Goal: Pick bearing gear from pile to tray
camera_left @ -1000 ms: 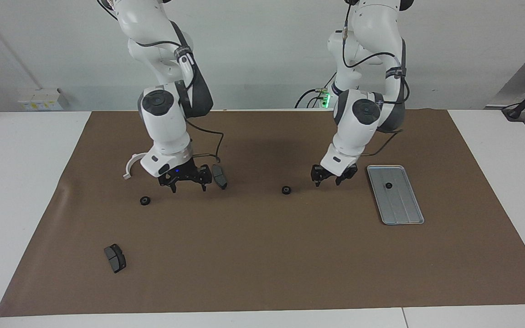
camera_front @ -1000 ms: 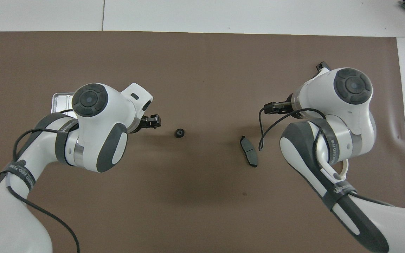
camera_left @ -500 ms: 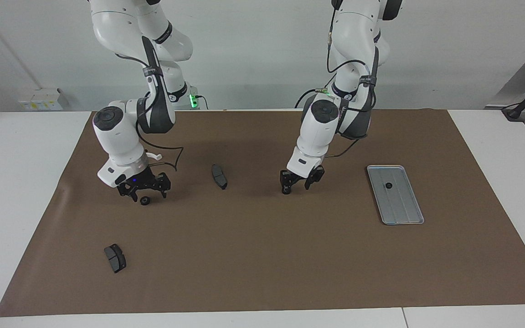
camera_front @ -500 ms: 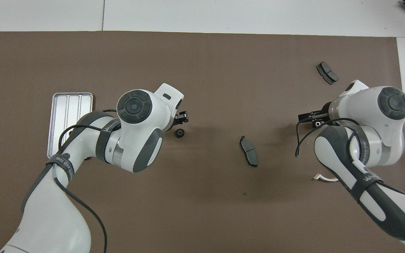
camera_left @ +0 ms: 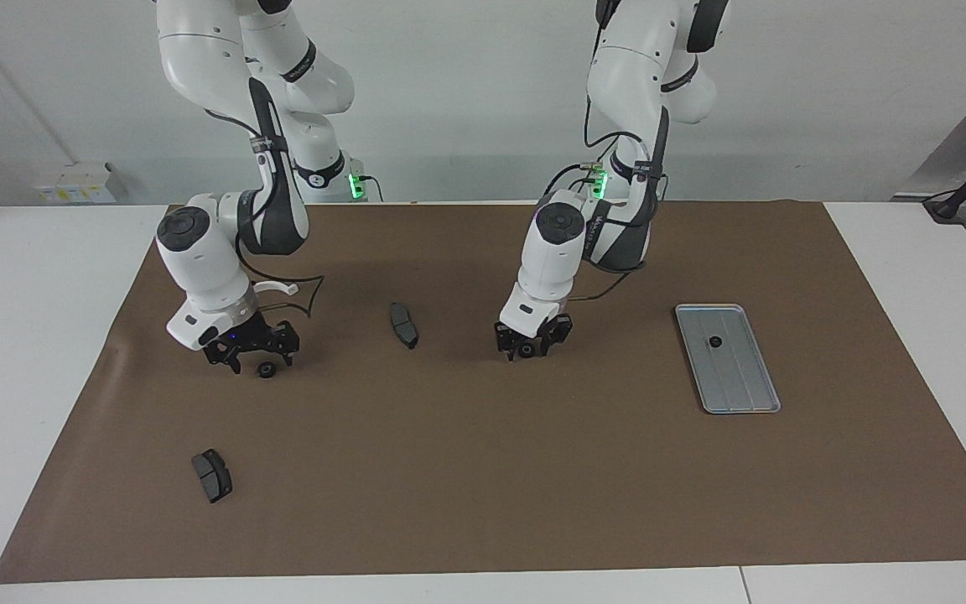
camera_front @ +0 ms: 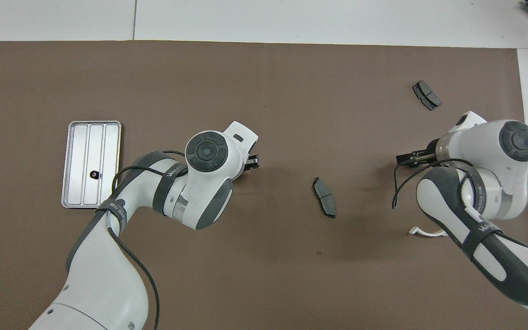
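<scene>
Next, I carry the third gear (camera_left: 266, 369) to mid-mat (camera_left: 495, 367) with my right gripper for my left gripper, because the gear lies under my right gripper, far from the tray.
A small black bearing gear (camera_left: 525, 353) lies mid-mat with my left gripper (camera_left: 527, 349) down around it, a fingertip on each side; I cannot tell if they touch it. From overhead the left hand covers this gear and only a black finger (camera_front: 253, 161) pokes out. A second gear (camera_left: 266, 370) lies on the mat under my open right gripper (camera_left: 250, 359), close to one fingertip. The silver ridged tray (camera_left: 743, 394) sits toward the left arm's end with one gear (camera_left: 714, 341) in it, and it also shows as the tray (camera_front: 80, 137) from overhead.
Two dark grey curved pads lie loose: one pad (camera_left: 403, 325) between the two grippers, the other pad (camera_left: 212, 475) farther from the robots at the right arm's end. A white half-ring bracket (camera_left: 277, 287) lies beside the right arm's wrist. A brown mat (camera_left: 483, 486) covers the table.
The left gripper travelled from beside the tray to the mid-mat gear, came down around it, and its fingers have drawn closer. The right gripper moved over the other gear and lowered.
</scene>
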Robot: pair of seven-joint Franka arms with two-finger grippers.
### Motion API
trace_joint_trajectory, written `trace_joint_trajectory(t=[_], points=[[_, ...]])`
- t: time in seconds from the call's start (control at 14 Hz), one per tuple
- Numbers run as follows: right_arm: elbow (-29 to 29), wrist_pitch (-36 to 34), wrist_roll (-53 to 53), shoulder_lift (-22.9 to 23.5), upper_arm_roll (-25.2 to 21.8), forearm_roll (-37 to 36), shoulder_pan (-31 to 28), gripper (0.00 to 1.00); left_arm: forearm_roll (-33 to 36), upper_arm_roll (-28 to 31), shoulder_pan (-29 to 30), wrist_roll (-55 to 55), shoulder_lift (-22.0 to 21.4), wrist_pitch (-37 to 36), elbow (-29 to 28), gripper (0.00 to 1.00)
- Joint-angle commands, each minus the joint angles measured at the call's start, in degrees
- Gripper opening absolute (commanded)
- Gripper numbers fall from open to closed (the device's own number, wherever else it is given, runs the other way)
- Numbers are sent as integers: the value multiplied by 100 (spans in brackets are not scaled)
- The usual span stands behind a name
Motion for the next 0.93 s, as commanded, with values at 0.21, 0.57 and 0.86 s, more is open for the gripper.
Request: trace_joint_trajectory(t=[0.21, 0.57, 0.86], points=[[-63, 400, -193, 183, 67, 157, -82, 87, 142, 98, -87, -123, 25, 39, -64, 56], [-63, 277, -193, 166, 67, 157, -82, 43, 151, 89, -96, -105, 16, -13, -99, 33], [-63, -92, -184, 25, 67, 157, -109, 20, 142, 97, -78, -88, 7, -31, -47, 13]])
